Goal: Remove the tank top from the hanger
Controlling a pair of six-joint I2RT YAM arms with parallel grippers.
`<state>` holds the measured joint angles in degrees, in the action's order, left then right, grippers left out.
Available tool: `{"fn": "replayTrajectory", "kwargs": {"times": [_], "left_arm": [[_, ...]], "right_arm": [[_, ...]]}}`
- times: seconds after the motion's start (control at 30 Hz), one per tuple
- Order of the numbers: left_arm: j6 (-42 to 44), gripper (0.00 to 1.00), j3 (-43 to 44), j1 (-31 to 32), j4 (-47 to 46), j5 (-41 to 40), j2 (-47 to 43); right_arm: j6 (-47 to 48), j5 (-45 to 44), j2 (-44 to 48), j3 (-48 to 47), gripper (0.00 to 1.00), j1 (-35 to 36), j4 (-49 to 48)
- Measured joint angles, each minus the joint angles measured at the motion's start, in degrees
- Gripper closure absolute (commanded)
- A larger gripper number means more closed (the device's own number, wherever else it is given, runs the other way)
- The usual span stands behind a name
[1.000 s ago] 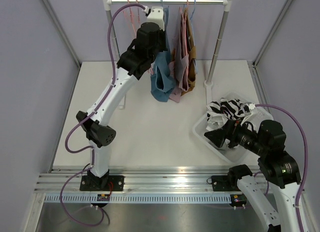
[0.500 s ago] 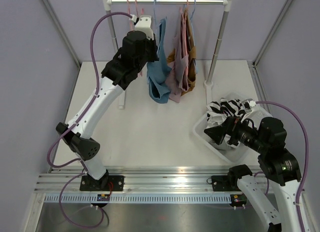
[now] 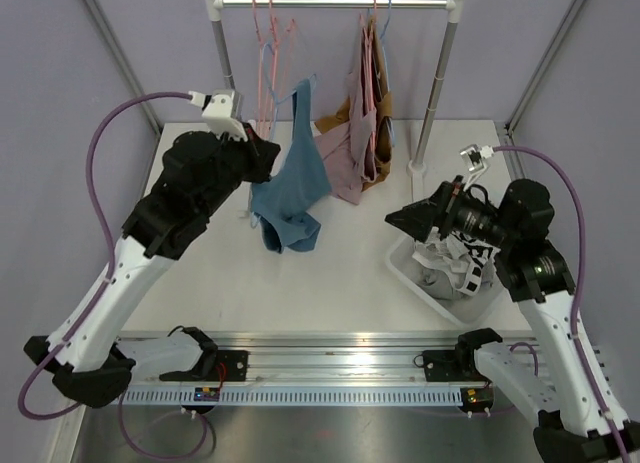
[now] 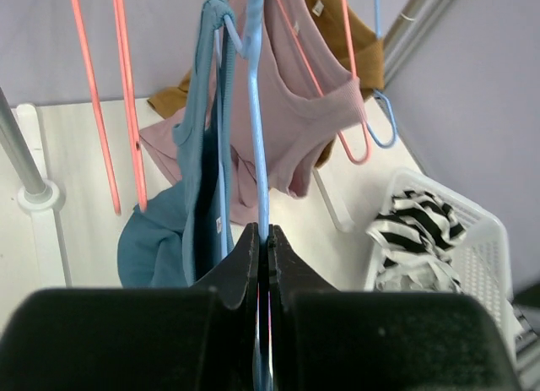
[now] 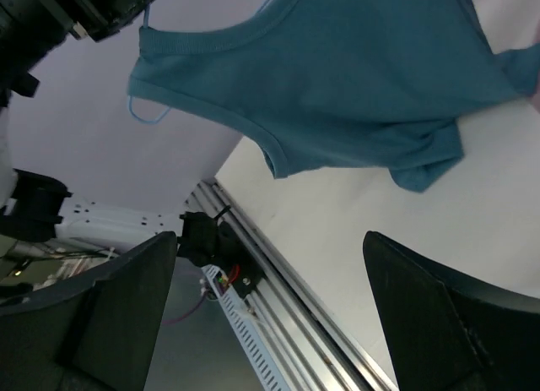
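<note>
The tank top's strap is hooked over the hanger's end [image 3: 313, 80], so my right gripper should grab that strap [image 3: 302, 95] and keep hold of it while my left gripper pulls the hanger out.
The blue tank top [image 3: 295, 188] hangs on a light blue hanger [image 4: 257, 138], off the rail and over the table's middle left. My left gripper [image 3: 266, 151] is shut on the hanger's wire, which runs up from between its closed jaws [image 4: 264, 239]. The tank top [image 4: 198, 146] drapes to the right of that wire. My right gripper [image 3: 400, 219] stands open above the table, right of the tank top and apart from it. In the right wrist view the tank top [image 5: 337, 78] spreads across the top, with nothing between the open fingers [image 5: 270, 239].
The clothes rail [image 3: 335, 2] at the back carries empty pink hangers [image 3: 262, 63] and pink and brown garments [image 3: 365, 133]. A white basket [image 3: 402, 267] holding a black-and-white striped garment [image 3: 452, 267] sits at the right, below my right arm.
My left arm has drawn back from the rail toward the front left, carrying the hanger and tank top. My right gripper has risen from the basket and turned toward the tank top.
</note>
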<state>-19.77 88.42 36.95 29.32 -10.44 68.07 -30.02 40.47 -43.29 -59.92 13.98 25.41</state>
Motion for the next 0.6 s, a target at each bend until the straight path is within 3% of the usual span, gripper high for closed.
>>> {"fn": "replayTrajectory", "kwargs": {"times": [0.17,0.3,0.6], "left_arm": [[-1.5,1.0,-10.6,0.1,1.1,3.7,-13.3],[-3.4,1.0,-18.9,0.2,2.5,7.8,-23.6],[-9.0,1.0,-31.8,0.2,4.1,14.9,-35.8]], "right_arm": [[-5.4,4.5,-9.5,0.7,0.01,3.7,-13.0],[-4.3,0.2,-15.7,-0.6,0.09,13.8,-15.1],[4.0,-26.3,-29.6,-11.6,0.31,34.4,-16.2]]}}
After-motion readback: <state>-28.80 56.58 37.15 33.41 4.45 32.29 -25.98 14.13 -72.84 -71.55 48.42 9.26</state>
